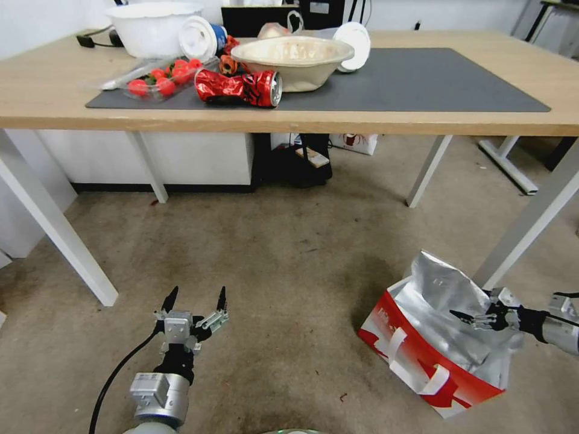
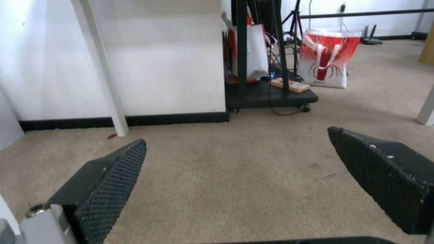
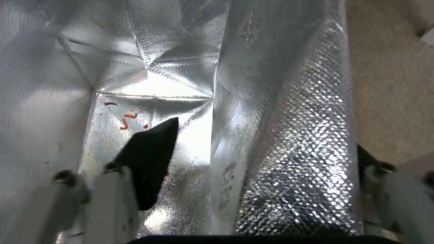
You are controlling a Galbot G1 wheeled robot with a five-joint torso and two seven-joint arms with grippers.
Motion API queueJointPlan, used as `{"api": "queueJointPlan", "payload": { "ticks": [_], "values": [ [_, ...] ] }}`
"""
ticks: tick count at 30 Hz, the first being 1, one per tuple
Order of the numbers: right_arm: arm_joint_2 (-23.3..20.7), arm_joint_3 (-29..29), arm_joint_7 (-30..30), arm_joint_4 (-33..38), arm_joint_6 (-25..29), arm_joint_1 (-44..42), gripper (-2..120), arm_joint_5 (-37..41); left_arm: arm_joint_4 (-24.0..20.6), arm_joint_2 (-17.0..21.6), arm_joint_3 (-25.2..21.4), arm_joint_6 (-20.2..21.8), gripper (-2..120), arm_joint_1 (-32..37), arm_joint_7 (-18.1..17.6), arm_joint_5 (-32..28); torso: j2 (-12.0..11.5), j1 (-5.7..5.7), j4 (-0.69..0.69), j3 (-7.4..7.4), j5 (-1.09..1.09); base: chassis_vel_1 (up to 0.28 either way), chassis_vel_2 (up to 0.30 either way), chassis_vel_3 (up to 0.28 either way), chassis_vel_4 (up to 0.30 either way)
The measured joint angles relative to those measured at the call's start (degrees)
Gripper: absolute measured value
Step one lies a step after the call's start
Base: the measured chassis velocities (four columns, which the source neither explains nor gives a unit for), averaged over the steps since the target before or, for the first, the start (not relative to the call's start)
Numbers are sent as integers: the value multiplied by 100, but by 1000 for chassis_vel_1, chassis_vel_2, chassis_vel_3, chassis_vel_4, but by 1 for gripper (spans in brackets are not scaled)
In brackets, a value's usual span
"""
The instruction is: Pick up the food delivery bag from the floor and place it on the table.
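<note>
The bag's creased foil sides (image 1: 455, 322) keep its opening open, so the food delivery bag (image 1: 427, 361) will hold its boxy shape when the robot lifts it by its rim.
The food delivery bag (image 1: 422, 355) lies tilted on the floor (image 1: 271, 271) at the lower right, red and white outside, its silver foil mouth open upward and white strap handles hanging down its side. My right gripper (image 1: 464, 317) is at the bag's rim, closing: one finger (image 3: 149, 156) reaches inside the foil lining and the other sits outside, with the bag's foil wall (image 3: 294, 135) between them. My left gripper (image 1: 198, 290) hangs open over bare floor at the lower left, holding nothing; it is seen closer as my left gripper (image 2: 237, 135). The table (image 1: 422, 123) stands beyond.
A white table leg (image 1: 525, 229) slants down right behind the bag. On the tabletop's left half lie a crushed red can (image 1: 238, 87), a beige bowl (image 1: 292, 57), a white tub (image 1: 154, 24) and boxed tomatoes (image 1: 160, 78). A black cart (image 2: 267, 95) and another red-and-white bag (image 2: 325, 57) stand under the table.
</note>
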Motion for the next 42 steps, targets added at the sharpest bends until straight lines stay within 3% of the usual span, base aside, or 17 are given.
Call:
{"api": "queueJointPlan", "payload": {
  "ticks": [17, 28, 36, 40, 42],
  "values": [
    [-110, 214, -79, 25, 102, -245, 1, 149, 2, 2, -1, -28, 100, -27, -69, -19, 0, 0, -1, 0, 1, 0, 0, 0, 0],
    [-261, 416, -926, 136, 149, -388, 0, 552, 2, 1, 2, -48, 100, -33, -116, -53, 0, 0, 0, 0, 1, 0, 0, 0, 0],
    [-644, 571, -2233, 394, -141, -458, 0, 854, -22, 4, -6, -47, 100, -39, -135, -84, 0, 0, -1, 0, 2, 0, 0, 0, 0],
    [-972, 624, -3340, 533, -278, -189, 0, 708, -37, -1, -11, -47, 100, -40, -135, -124, 0, 0, 0, 0, 1, 0, 0, 0, 0],
    [-1073, 624, -3498, 595, -278, -124, 0, 689, -45, -2, -13, -48, 100, -39, -136, -141, 1, 0, 0, 0, 1, 0, 0, 0, 0]
  ]
}}
